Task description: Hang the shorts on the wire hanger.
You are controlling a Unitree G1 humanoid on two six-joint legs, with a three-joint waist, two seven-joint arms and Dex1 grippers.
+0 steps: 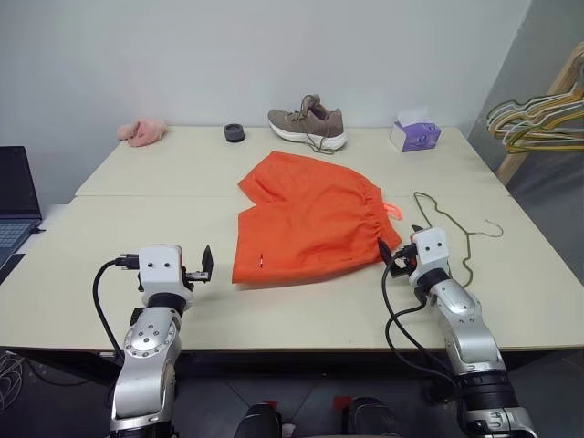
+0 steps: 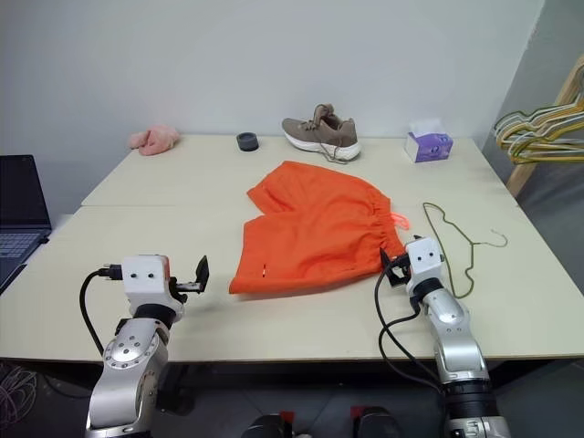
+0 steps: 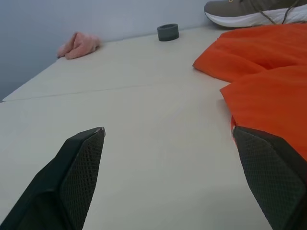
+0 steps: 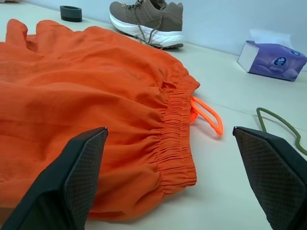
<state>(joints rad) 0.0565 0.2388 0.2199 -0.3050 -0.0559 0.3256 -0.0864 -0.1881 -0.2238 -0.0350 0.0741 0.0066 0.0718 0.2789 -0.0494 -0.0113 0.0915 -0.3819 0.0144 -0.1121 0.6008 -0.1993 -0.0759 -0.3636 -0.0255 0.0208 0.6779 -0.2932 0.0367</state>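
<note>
My gripper will push the wire hanger in, and the waistband (image 1: 380,215) should open wide around the hanger, because it is drawn up in tight puckers (image 4: 175,139).
The bright orange shorts (image 1: 310,219) lie flat in the middle of the table, with the gathered waistband (image 4: 175,129) and drawstring loop (image 4: 207,115) on the right side. The thin dark wire hanger (image 1: 468,235) lies on the table just right of them, hook pointing right. My right gripper (image 1: 400,245) is open and level at the near corner of the waistband, between the shorts and the hanger. The waistband end lies ahead between its fingers. My left gripper (image 1: 203,266) is open over bare table, just left of the shorts' near left corner (image 3: 268,105).
At the back of the table (image 1: 137,228) stand a brown shoe (image 1: 308,123), a purple tissue box (image 1: 415,135), a dark ring (image 1: 234,133) and a pink cloth (image 1: 142,132). A laptop (image 1: 14,205) sits far left. Coloured hangers (image 1: 538,119) hang at the right.
</note>
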